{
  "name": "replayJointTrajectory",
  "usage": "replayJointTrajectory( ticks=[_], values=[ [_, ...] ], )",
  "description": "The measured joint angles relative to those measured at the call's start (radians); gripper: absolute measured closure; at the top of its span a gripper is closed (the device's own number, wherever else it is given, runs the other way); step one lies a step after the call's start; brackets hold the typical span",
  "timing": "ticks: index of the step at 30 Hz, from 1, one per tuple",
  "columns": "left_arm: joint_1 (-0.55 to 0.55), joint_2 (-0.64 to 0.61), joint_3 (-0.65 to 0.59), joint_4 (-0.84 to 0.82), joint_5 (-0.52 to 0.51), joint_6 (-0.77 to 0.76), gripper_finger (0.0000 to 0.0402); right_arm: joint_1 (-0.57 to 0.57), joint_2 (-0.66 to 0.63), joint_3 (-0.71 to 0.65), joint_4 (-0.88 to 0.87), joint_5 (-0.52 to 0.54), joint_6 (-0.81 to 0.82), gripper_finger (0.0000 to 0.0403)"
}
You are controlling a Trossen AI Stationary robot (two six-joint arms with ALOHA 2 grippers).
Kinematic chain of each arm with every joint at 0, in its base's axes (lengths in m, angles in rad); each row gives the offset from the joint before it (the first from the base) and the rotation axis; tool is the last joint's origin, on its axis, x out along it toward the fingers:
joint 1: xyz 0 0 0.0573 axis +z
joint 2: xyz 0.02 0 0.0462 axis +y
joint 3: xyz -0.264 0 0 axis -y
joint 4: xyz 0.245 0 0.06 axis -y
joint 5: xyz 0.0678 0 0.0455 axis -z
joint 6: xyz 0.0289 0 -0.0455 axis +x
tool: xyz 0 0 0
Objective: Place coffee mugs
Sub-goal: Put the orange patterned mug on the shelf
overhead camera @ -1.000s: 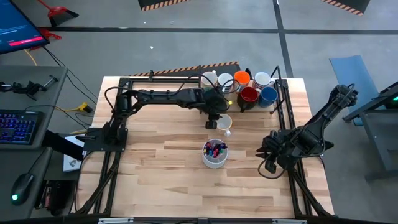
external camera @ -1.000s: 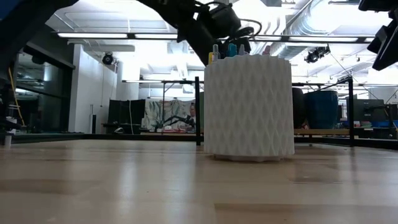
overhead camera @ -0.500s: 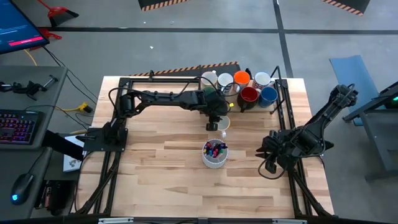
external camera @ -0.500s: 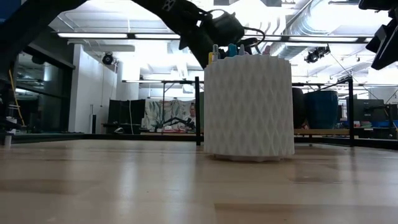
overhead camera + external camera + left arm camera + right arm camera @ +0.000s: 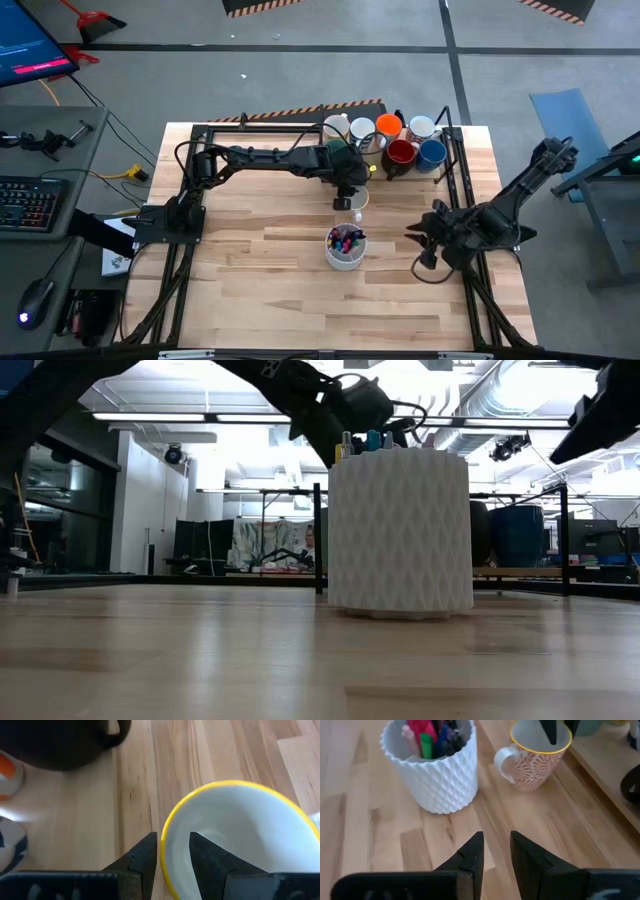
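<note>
The green mug beside the rack's open gap (image 5: 82, 812) is crossed by my left gripper's arm, which should therefore leave the yellow-rimmed mug (image 5: 537, 762) for my right gripper to place.
My left gripper (image 5: 348, 200) reaches over the table's middle and is open over a mug (image 5: 358, 198) with a yellow rim, a pink pattern and a white handle (image 5: 502, 757). The right wrist view shows this mug (image 5: 537, 765) standing upright on the wood. The other mugs, among them orange (image 5: 388, 126), dark red (image 5: 400, 153), blue (image 5: 432, 152) and white (image 5: 421, 127), stand grouped at the far edge. My right gripper (image 5: 415, 235), its fingers a narrow gap apart (image 5: 496, 852), hovers at the right side and points toward the pen cup (image 5: 432, 765). My left gripper straddles the mug's yellow rim (image 5: 167, 845), one finger (image 5: 207, 857) inside the mug and one (image 5: 142, 857) outside its wall. The fingers (image 5: 551, 730) come from above, pointing down. The mug stays upright, its base seemingly on the table.
A white faceted cup of coloured pens (image 5: 346, 247) stands just nearer than the yellow-rimmed mug and fills the low view (image 5: 400, 530). A black frame rail (image 5: 458, 170) runs beside the mug group. Bare wood lies on the near and left parts of the table.
My right arm has shifted a little and risen slightly. My left gripper has stayed at the mug with only a slight shift.
</note>
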Motion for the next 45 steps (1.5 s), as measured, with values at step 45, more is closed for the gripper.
replayJointTrajectory(
  ticks=[45],
  values=[
    [-0.004, -0.783, -0.565, -0.655, -0.141, -0.256, 0.0298, -0.935, 0.410, 0.258, 0.279, -0.581, -0.813, 0.0327]
  ],
)
